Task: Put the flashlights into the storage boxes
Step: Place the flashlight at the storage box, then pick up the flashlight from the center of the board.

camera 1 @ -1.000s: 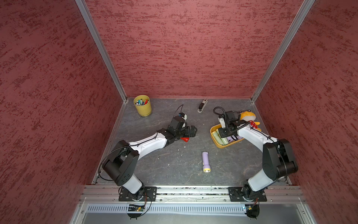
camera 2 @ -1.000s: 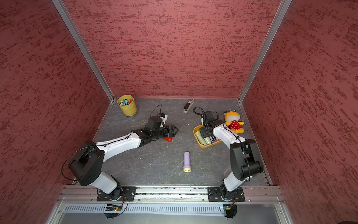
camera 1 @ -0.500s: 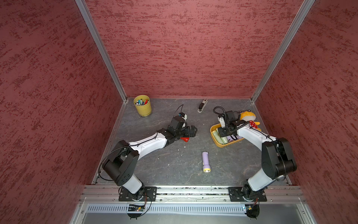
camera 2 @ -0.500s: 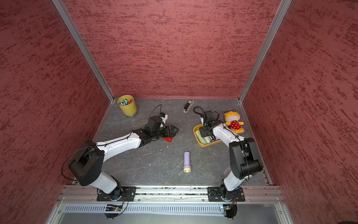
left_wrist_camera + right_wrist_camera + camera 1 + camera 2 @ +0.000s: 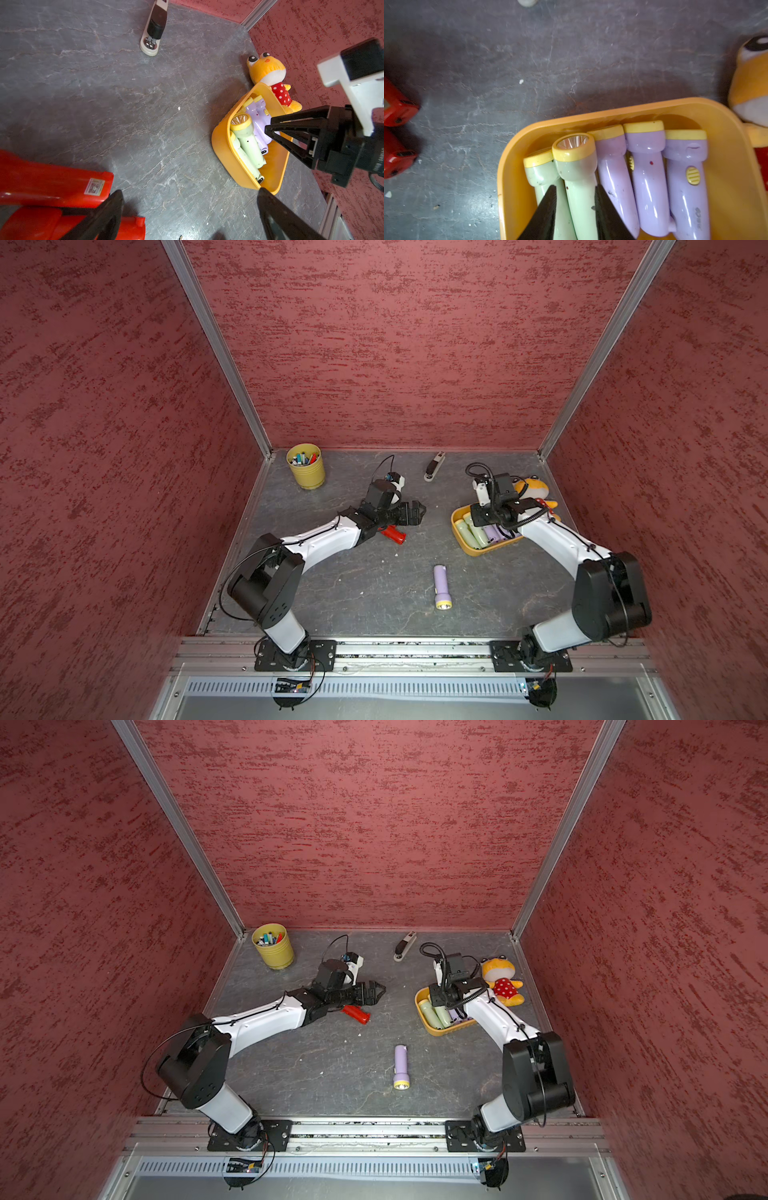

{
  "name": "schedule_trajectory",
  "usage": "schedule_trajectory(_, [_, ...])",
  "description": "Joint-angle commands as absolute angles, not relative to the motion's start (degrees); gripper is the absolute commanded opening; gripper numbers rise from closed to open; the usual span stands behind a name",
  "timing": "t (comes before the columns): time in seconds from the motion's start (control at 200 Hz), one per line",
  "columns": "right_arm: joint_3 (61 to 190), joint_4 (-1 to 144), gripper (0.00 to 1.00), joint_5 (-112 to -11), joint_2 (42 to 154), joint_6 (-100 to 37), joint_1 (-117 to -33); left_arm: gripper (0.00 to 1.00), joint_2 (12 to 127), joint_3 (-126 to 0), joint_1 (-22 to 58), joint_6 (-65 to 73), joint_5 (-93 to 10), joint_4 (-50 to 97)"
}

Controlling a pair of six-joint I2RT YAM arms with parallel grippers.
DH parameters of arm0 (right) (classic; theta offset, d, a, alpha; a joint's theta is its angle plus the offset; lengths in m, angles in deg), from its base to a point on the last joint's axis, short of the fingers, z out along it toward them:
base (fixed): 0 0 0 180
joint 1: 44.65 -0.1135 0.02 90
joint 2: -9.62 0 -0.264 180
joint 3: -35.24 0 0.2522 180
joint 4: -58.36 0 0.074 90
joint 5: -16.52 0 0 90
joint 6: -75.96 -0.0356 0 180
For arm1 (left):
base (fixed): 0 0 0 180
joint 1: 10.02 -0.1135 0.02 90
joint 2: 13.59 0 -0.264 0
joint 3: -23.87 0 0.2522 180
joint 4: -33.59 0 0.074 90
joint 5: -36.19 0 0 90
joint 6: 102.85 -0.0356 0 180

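Observation:
The robot's left gripper hovers over the red flashlights (image 5: 390, 533), so it should move back and make room for the right gripper to take one by its tail (image 5: 400, 539).
The orange-yellow storage box (image 5: 469, 549) (image 5: 512, 187) lies at the right and holds two pale green and three lilac flashlights side by side. My right gripper (image 5: 575, 187) (image 5: 478, 523) reaches into it, opening over the handle of one pale green flashlight (image 5: 579, 166), which lies against the other green flashlight (image 5: 539, 172). Another lilac flashlight (image 5: 441, 585) (image 5: 401, 1065) lies alone on the floor towards the front. Two red flashlights (image 5: 52, 187) (image 5: 392, 534) lie beside and partly under my left gripper (image 5: 190, 192) (image 5: 417, 511). That gripper is open with only floor between its fingers.
A yellow ribbed cup of pens (image 5: 306, 466) stands at the back left. A grey-and-white stapler (image 5: 434, 466) lies near the back wall. An orange plush toy (image 5: 536, 489) sits right behind the box. Red walls close in on three sides.
The right arm has shifted very slightly over the box. The left arm has also shifted slightly, while the loose flashlights stay where they were.

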State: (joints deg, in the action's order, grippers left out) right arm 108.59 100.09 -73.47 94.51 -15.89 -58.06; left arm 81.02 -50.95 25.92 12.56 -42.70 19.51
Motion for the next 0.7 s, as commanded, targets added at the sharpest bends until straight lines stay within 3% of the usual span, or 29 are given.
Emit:
schedule_trajectory(0.0, [108.0, 97.4, 0.40, -70.9, 91.2, -19.8, -58.1, 0.99, 82.4, -53.2, 25.8, 11.3, -40.9, 18.5])
schedule_trajectory(0.496, [116.1, 96.9, 0.48, -73.3, 92.6, -22.4, -69.6, 0.99, 79.8, -52.7, 21.3, 11.7, -40.3, 15.1])
schedule_trajectory(0.691, [121.4, 94.8, 0.50, -72.9, 101.3, -22.4, -75.9, 0.99, 73.4, -47.8, 17.5, 11.6, -43.2, 11.3])
